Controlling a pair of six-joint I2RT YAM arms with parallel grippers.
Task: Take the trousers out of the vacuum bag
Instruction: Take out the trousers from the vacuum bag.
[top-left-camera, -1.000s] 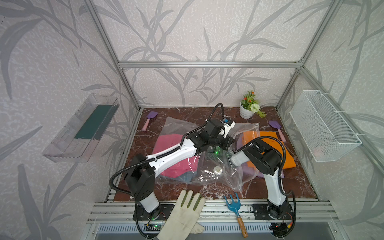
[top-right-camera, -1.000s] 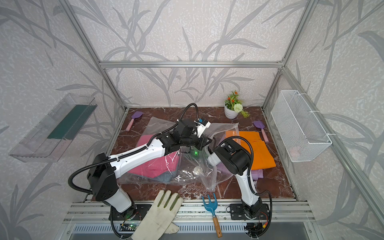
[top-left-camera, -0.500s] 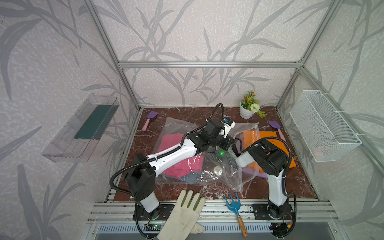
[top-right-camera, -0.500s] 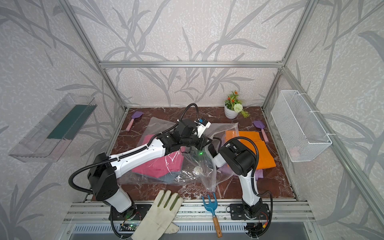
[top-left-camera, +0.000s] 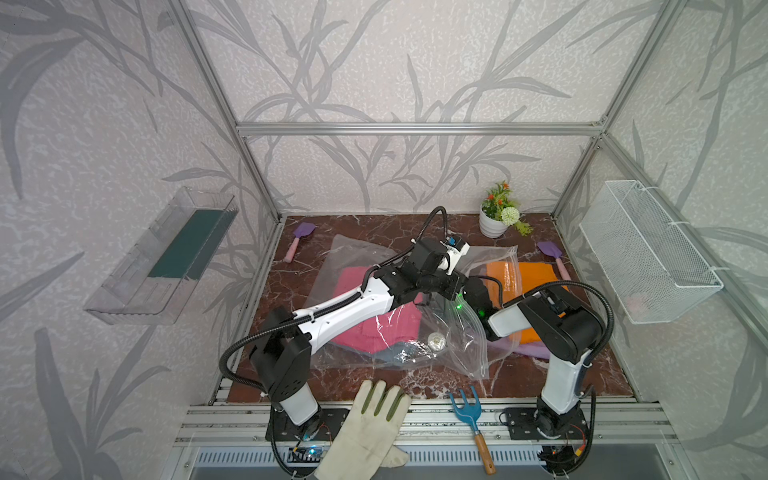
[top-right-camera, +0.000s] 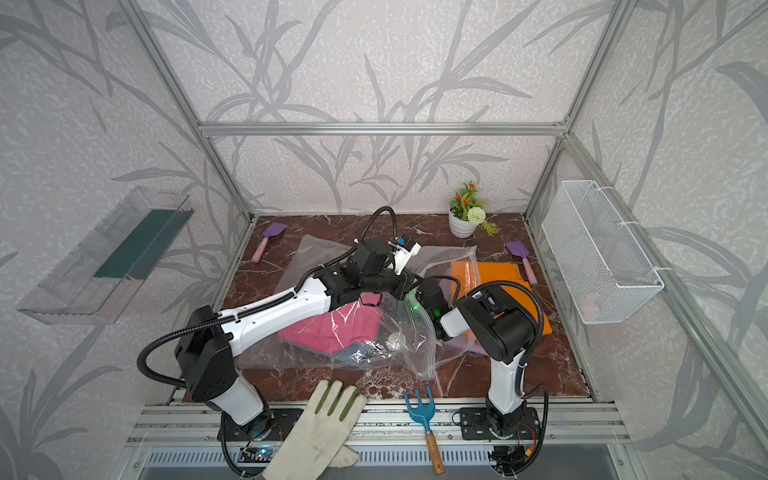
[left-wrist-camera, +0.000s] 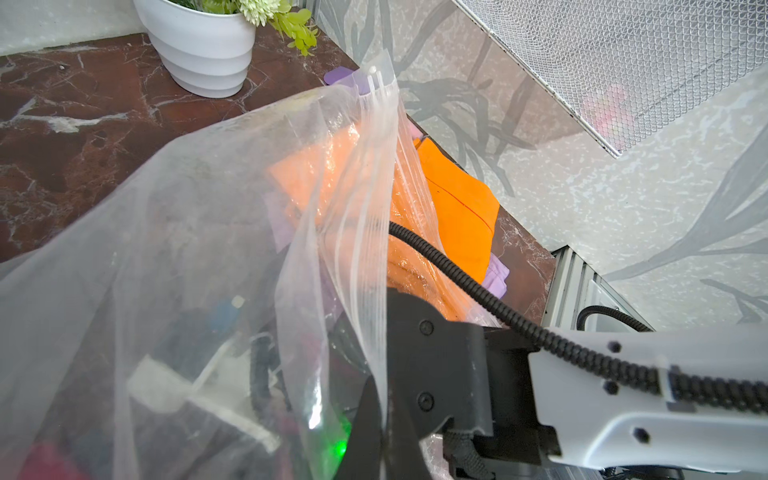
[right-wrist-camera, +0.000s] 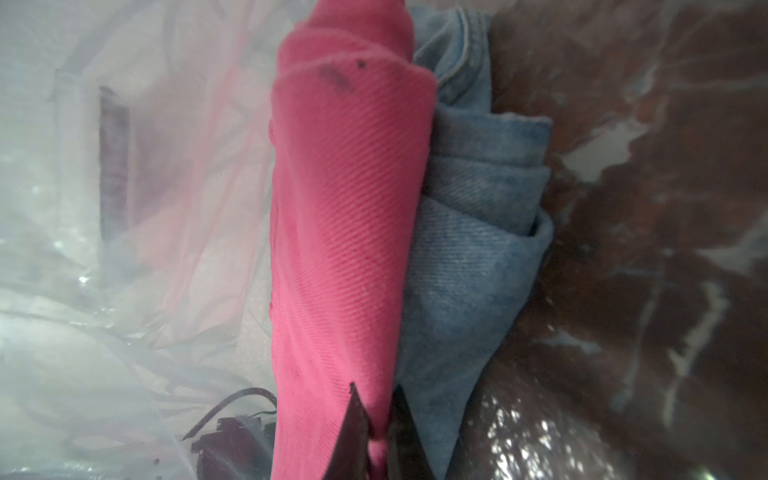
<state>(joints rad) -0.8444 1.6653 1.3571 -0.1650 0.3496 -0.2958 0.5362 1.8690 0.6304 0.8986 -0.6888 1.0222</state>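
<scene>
I should keep pulling the edge of the hot pink trousers with my right gripper toward the bag's opening (top-left-camera: 499, 348) and let go there, as my left gripper holds the bag's zip strip (top-left-camera: 483, 352) up.
The clear vacuum bag (top-left-camera: 465, 345) lies crumpled mid-table, its white valve (top-right-camera: 392, 341) facing up. My left gripper (left-wrist-camera: 384, 399) is shut on the bag's zip strip (left-wrist-camera: 374, 166) and holds that edge lifted. My right gripper (right-wrist-camera: 376, 399) is inside the bag, shut on the edge of the hot pink trousers (right-wrist-camera: 349, 208). The light blue denim trousers (right-wrist-camera: 469, 232) lie against them. Both pairs show through the plastic in both top views, pink (top-left-camera: 390, 328) over denim (top-left-camera: 399, 353). Outside, at the right, the orange trousers (top-left-camera: 536, 274) lie on the lilac trousers (top-left-camera: 528, 349).
A cream glove (top-left-camera: 365, 428) and a blue hand rake (top-left-camera: 469, 411) lie on the front rail. A white flower pot (top-left-camera: 492, 224) stands at the back. Purple scoops lie at back left (top-left-camera: 301, 235) and right (top-left-camera: 552, 253). A wire basket (top-left-camera: 648, 249) hangs on the right wall.
My right arm's elbow has swung to the right and toward the front while its gripper stays in the bag. The left arm has held the bag edge almost still.
</scene>
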